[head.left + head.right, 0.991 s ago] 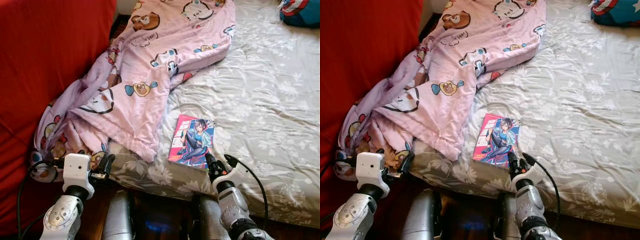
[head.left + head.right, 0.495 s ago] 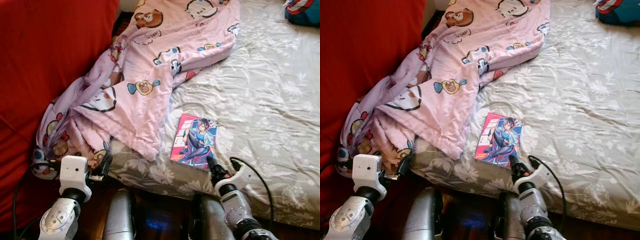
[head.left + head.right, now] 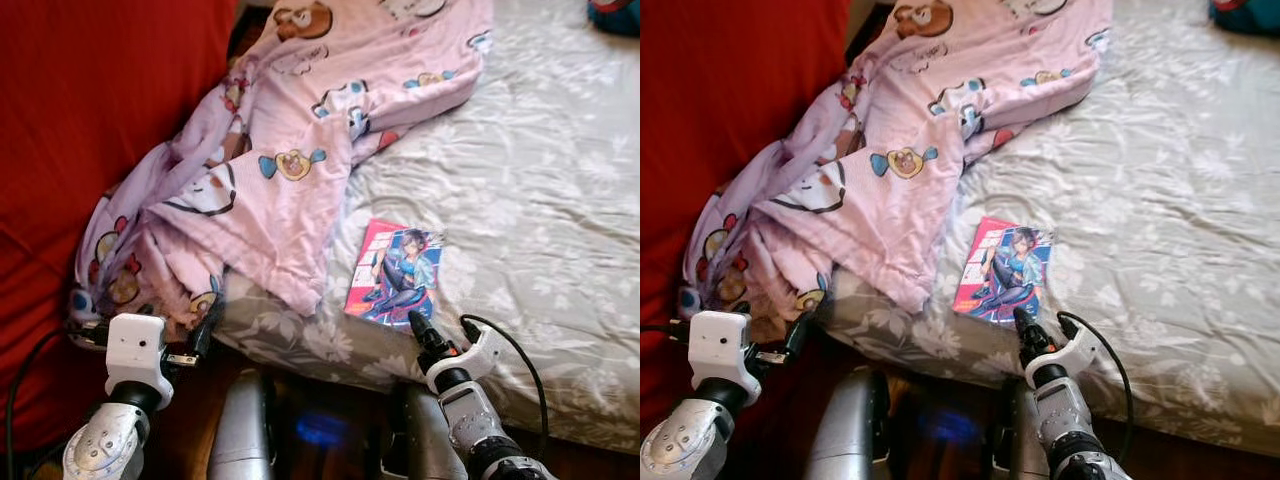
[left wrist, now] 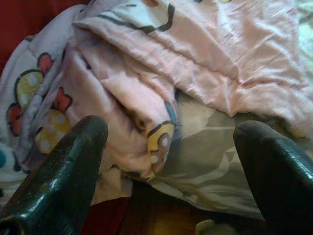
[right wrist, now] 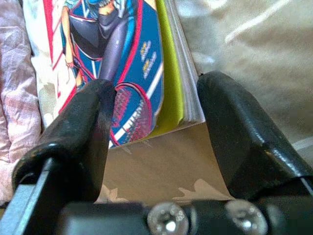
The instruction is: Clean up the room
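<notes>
The comic book [image 3: 394, 275] will stick out stiffly rather than droop when the robot lifts it by its corner, because the page edges [image 5: 186, 71] make a thick block.
A comic book [image 3: 394, 273] with a bright pink and blue cover lies flat near the front edge of the bed [image 3: 540, 190]. My right gripper [image 3: 417, 325] sits just at the book's near edge, open, its fingers [image 5: 83, 127] spread across the book [image 5: 117, 54] corner without closing on it. A rumpled pink cartoon-print blanket [image 3: 290, 150] drapes over the bed's left side. My left gripper [image 3: 203, 330] hovers open at the blanket's [image 4: 161, 63] lower hanging folds, holding nothing.
A red-covered sofa or cushion [image 3: 90, 120] runs along the left. The bed sheet is grey with white flowers. A blue and red item [image 3: 615, 14] lies at the far right corner. Dark floor [image 3: 320, 425] shows between my legs under the bed edge.
The camera has tilted down a little, so the scene sits higher in frame. My right gripper stays at the book's near edge; my left arm has moved slightly sideways.
</notes>
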Controlling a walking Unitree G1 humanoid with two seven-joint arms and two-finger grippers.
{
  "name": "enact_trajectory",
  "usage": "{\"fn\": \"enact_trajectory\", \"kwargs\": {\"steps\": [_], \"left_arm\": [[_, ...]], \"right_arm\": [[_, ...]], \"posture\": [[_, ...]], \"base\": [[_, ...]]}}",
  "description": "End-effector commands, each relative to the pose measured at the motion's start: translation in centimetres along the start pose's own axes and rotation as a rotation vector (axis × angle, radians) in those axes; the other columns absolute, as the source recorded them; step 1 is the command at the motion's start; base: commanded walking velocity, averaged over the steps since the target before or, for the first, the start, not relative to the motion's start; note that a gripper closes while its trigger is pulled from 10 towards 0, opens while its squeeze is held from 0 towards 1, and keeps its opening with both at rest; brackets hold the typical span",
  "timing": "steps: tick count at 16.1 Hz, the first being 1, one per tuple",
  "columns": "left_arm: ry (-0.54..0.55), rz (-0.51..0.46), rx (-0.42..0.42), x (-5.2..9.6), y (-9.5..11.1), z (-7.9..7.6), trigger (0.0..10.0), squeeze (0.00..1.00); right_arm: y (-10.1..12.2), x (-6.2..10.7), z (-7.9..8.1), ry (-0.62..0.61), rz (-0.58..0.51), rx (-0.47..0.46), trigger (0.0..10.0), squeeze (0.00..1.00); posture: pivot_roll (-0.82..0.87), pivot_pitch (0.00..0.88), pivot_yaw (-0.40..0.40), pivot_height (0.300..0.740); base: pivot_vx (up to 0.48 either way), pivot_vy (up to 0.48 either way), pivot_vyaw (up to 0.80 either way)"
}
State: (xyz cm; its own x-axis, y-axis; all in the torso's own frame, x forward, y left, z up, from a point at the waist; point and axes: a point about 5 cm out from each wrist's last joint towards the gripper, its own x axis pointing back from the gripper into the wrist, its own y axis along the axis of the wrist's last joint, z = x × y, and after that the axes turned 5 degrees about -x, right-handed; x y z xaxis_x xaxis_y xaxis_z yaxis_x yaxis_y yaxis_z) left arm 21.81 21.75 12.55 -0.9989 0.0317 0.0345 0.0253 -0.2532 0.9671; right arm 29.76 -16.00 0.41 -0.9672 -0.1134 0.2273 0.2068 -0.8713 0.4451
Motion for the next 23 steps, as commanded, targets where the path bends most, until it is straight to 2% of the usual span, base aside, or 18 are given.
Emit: {"fn": "enact_trajectory", "kwargs": {"steps": [1,7,11,13,17,22,23], "left_arm": [[0.010,0.020,-0.010,0.6,-0.1,0.4,10.0,0.00],[0.003,0.026,-0.020,1.2,0.3,0.2,10.0,0.00],[0.008,0.014,-0.045,1.1,0.9,0.9,10.0,0.00],[0.012,0.010,-0.050,1.2,1.1,0.9,10.0,0.00],[-0.005,-0.010,-0.067,0.8,1.7,0.8,10.0,0.00],[-0.016,-0.008,-0.089,0.8,1.7,0.7,10.0,0.00],[-0.017,-0.008,-0.088,0.8,1.7,0.6,10.0,0.00]], "right_arm": [[-0.6,0.5,-0.7,-0.031,0.013,-0.035,10.0,0.00],[0.0,0.8,-1.4,-0.059,0.006,-0.063,10.0,0.00],[-0.7,1.5,-2.4,-0.112,-0.001,-0.174,10.0,0.00],[-1.1,1.6,-2.5,-0.108,0.014,-0.186,10.0,0.00],[-3.0,1.2,-1.0,-0.005,0.094,-0.195,10.0,0.00],[-3.1,0.6,0.0,0.039,0.082,-0.192,10.0,0.00],[-2.8,0.6,0.0,0.041,0.072,-0.188,6.9,0.00]], "posture": [[0.30,0.356,0.005,0.593],[0.31,0.366,0.012,0.593],[0.34,0.364,0.017,0.593],[0.34,0.360,0.020,0.593],[0.35,0.359,0.028,0.593],[0.35,0.356,0.030,0.593],[0.35,0.356,0.030,0.593]], "base": [[0.000,0.000,0.00],[0.000,0.000,0.00],[0.000,0.000,0.00],[0.000,0.000,0.00],[0.000,0.000,0.00],[0.000,0.000,0.00],[0.000,0.000,0.00]]}}
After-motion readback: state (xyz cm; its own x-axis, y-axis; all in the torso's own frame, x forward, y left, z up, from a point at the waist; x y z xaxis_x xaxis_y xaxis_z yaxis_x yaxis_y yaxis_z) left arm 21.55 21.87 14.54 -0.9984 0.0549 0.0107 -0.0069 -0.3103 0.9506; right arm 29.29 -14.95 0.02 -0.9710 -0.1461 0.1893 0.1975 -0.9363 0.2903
